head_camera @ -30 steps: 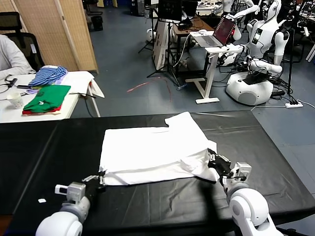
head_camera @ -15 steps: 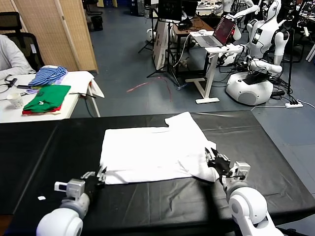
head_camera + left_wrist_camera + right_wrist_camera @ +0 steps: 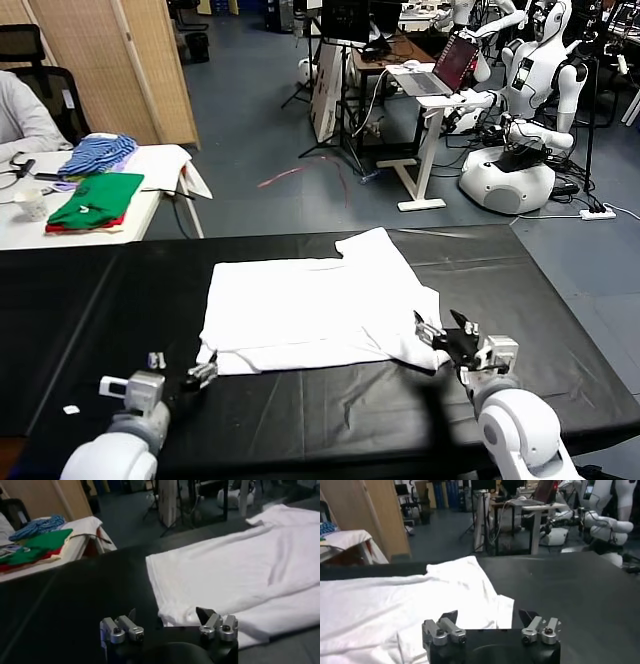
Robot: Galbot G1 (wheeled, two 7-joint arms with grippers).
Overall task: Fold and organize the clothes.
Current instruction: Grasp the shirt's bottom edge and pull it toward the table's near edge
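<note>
The white T-shirt's near edge lies wrinkled, so my left gripper and my right gripper should pinch its near corners and pull it flat toward me before folding.
The white T-shirt lies flat on the black table, folded lengthwise, one sleeve pointing to the far side; no graphic shows. My left gripper is open and empty just off the shirt's near left corner. In the left wrist view the gripper faces that corner of the shirt. My right gripper is open and empty at the shirt's near right corner. In the right wrist view the gripper sits over the shirt's right edge.
A white side table at the far left holds folded green and red garments and a blue-striped cloth. Beyond the black table are a laptop stand and other robots. A small white tag lies near the front left.
Both grippers have drawn back toward me from the shirt's near corners and opened. The shirt's near edge now lies flat on the table.
</note>
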